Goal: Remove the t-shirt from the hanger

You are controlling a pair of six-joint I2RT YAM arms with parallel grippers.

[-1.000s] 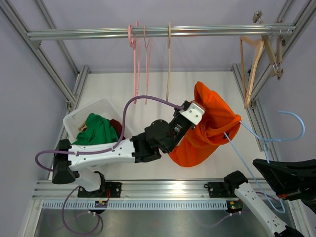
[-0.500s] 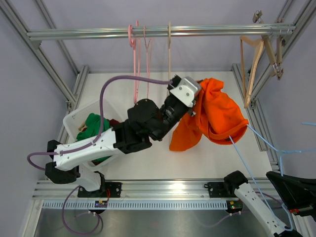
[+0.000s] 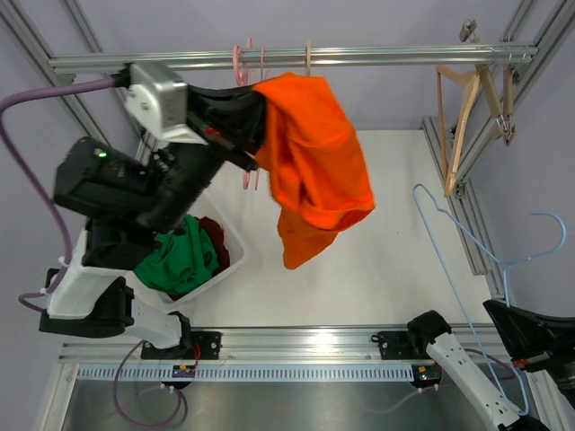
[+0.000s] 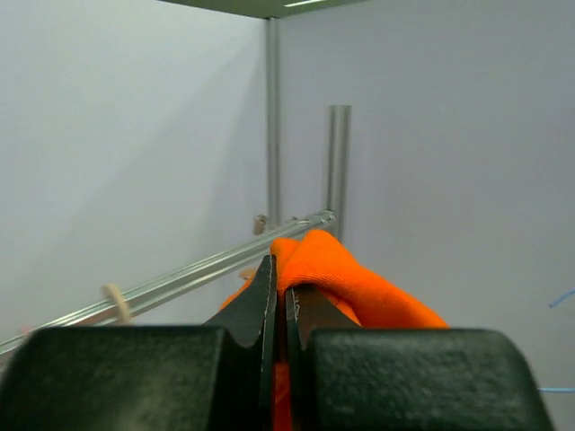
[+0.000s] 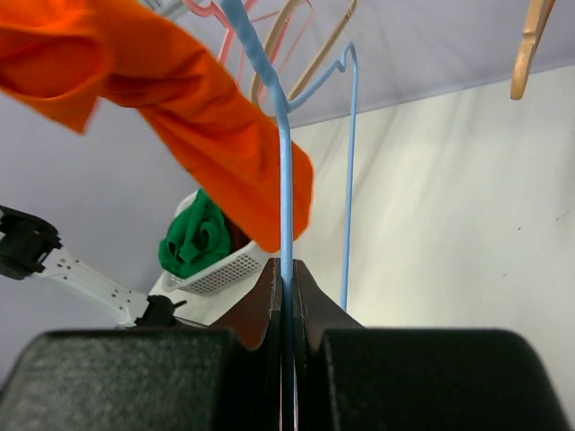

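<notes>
The orange t-shirt (image 3: pixel 316 162) hangs clear of the light-blue hanger, so the robot's left gripper should carry on moving to the white basket and let the t-shirt go over the green clothes (image 3: pixel 182 258).
The orange t-shirt (image 3: pixel 314 162) hangs in the air at the upper middle of the top view, apart from the hanger. My left gripper (image 3: pixel 256 117) is raised high and shut on a fold of the t-shirt (image 4: pixel 359 278); its jaws (image 4: pixel 283 278) pinch the cloth. The bare light-blue wire hanger (image 3: pixel 467 269) stands at the right. My right gripper (image 3: pixel 526 346) at the bottom right is shut on the hanger's wire (image 5: pixel 283 162), seen between its jaws (image 5: pixel 287 274). The t-shirt (image 5: pixel 180 99) shows in the upper left of the right wrist view.
A white basket (image 3: pixel 235 260) holding green (image 3: pixel 180 260) and dark red clothes sits on the left of the table. Pink and tan hangers (image 3: pixel 244 63) hang on the rail (image 3: pixel 404 56). Wooden hangers (image 3: pixel 463 117) hang at the right frame.
My left arm swung up and left, lifting the orange t-shirt from over the table's right side to near the rail. The t-shirt slid off the blue hanger, which now stands bare.
</notes>
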